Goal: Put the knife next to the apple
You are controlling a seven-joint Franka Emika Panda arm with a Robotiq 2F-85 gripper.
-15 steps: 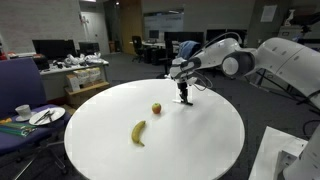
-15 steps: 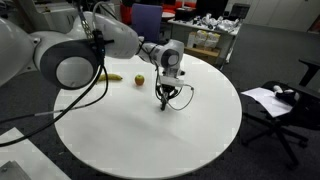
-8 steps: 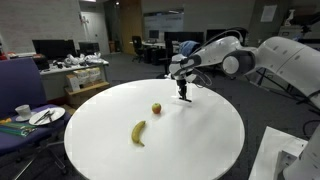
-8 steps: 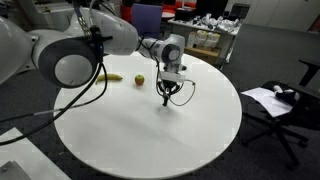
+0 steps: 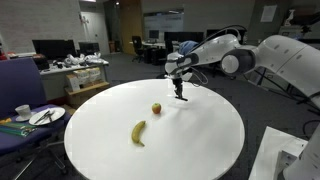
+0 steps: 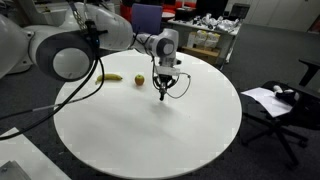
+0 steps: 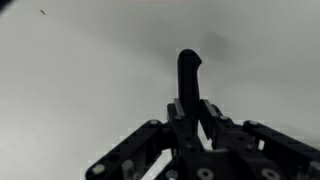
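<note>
The knife (image 5: 181,96) is hanging beyond the apple, away from the banana, so my gripper should move the knife back toward the banana and stop next to the apple.
My gripper (image 7: 187,112) is shut on the knife (image 7: 188,75), a thin black straight piece that sticks out beyond the fingertips in the wrist view. In both exterior views the gripper (image 5: 181,92) (image 6: 163,88) hangs just above the white round table with the knife held roughly level. The small reddish-yellow apple (image 5: 156,108) (image 6: 139,79) sits on the table a short way from the gripper, apart from it.
A yellow banana (image 5: 139,132) (image 6: 113,77) lies on the white round table (image 5: 200,140) beyond the apple. Office chairs (image 6: 290,100), one with dishes (image 5: 30,118) on its seat, and desks stand around the table.
The gripper with the knife has risen slightly and shifted a little toward the apple. The apple and banana have not moved.
</note>
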